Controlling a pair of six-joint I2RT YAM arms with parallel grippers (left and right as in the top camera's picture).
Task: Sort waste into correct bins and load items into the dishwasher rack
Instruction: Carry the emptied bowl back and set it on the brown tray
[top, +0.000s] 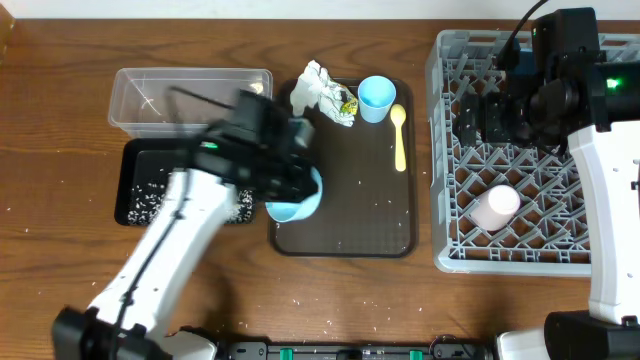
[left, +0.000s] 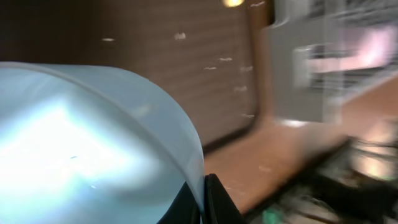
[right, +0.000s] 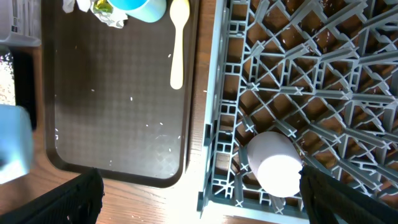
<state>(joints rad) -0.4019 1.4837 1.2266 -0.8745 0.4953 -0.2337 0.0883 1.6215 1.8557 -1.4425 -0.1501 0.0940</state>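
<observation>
My left gripper is holding the blue bowl (top: 297, 204) across the serving tray from the grey dishwasher rack, so I should put the bowl down on the tray (top: 342, 203) for my right gripper.
My left gripper (top: 303, 178) is shut on the rim of the blue bowl (top: 295, 207) and holds it tilted over the left edge of the brown serving tray; the left wrist view shows the fingers (left: 206, 200) pinching the rim of the bowl (left: 81, 149). My right gripper (right: 202, 199) is open and empty above the grey dishwasher rack (top: 455, 255). The pink-and-white cup (top: 495, 207) lies in the rack's front part. The light-blue cup (top: 375, 98), yellow spoon (top: 399, 135), white napkin (top: 318, 88) and yellow-green wrapper (top: 347, 105) are on the serving tray. The carrot and white bowl are out of view.
The clear tub (top: 190, 95) stands at the back left, with the black tray (top: 140, 195) holding rice grains in front of it. The brown serving tray (top: 350, 215) carries scattered rice grains. A few grains lie on the wooden table near its front edge.
</observation>
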